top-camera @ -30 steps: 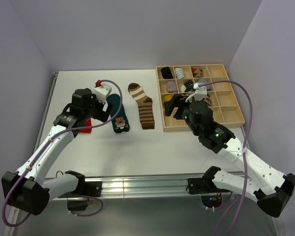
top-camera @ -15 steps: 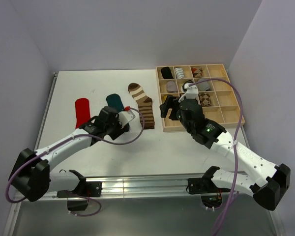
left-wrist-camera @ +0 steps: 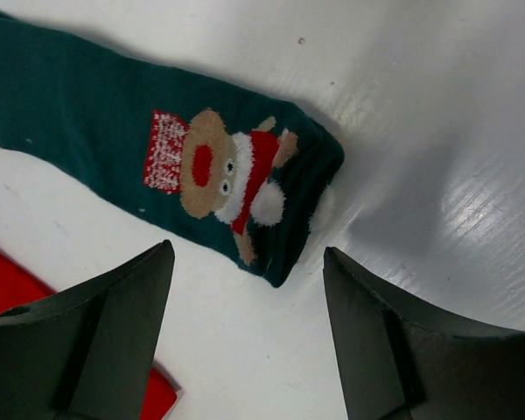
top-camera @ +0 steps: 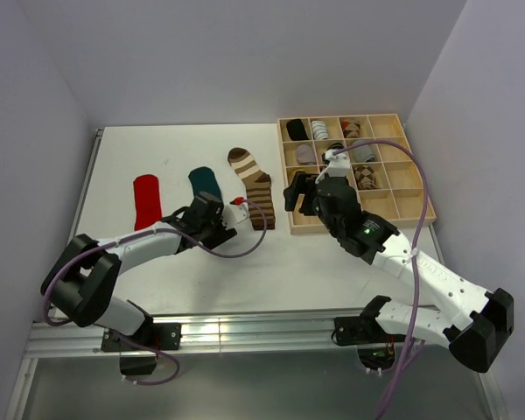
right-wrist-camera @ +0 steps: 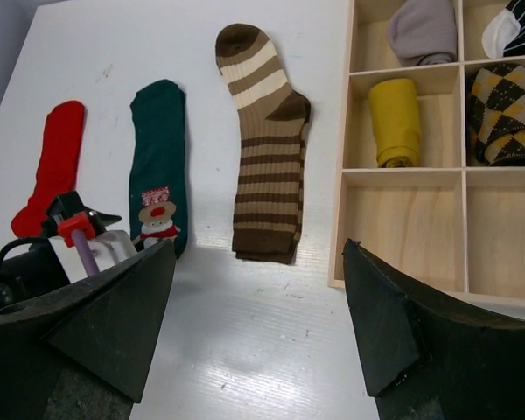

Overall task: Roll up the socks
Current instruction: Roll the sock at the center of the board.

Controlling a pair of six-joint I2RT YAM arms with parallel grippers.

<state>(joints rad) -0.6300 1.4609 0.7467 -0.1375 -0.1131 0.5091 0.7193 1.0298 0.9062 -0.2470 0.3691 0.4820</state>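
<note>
The teal sock's cuff [left-wrist-camera: 299, 194] is wrinkled next to its figure. So next my right gripper moves over and grabs the cuff's corner [left-wrist-camera: 327, 157] while my left gripper keeps the sock steady.
Three socks lie flat side by side on the white table: the red sock [top-camera: 146, 199], the dark teal sock [top-camera: 204, 181] and the brown-and-cream striped sock [top-camera: 252, 186]. My left gripper [top-camera: 214, 221] is open and low over the near end of the teal sock. In the left wrist view the gripper [left-wrist-camera: 248, 284] straddles bare table just short of the sock's cuff, beside its white-and-red figure [left-wrist-camera: 219, 171]. My right gripper [top-camera: 299, 194] is open and empty, above the table between the striped sock [right-wrist-camera: 267, 166] and the tray.
A wooden compartment tray [top-camera: 420, 206] stands at the right with rolled sock bundles in its far cells, among them a yellow one [right-wrist-camera: 394, 118] and a grey one [right-wrist-camera: 424, 31]. Its near cells [right-wrist-camera: 402, 219] hold nothing. The red sock's edge [left-wrist-camera: 9, 289] lies left of my left fingers.
My left arm has swung from above the red and teal socks down and right to the teal sock's near end. My right gripper has shifted slightly left, off the tray's edge.
</note>
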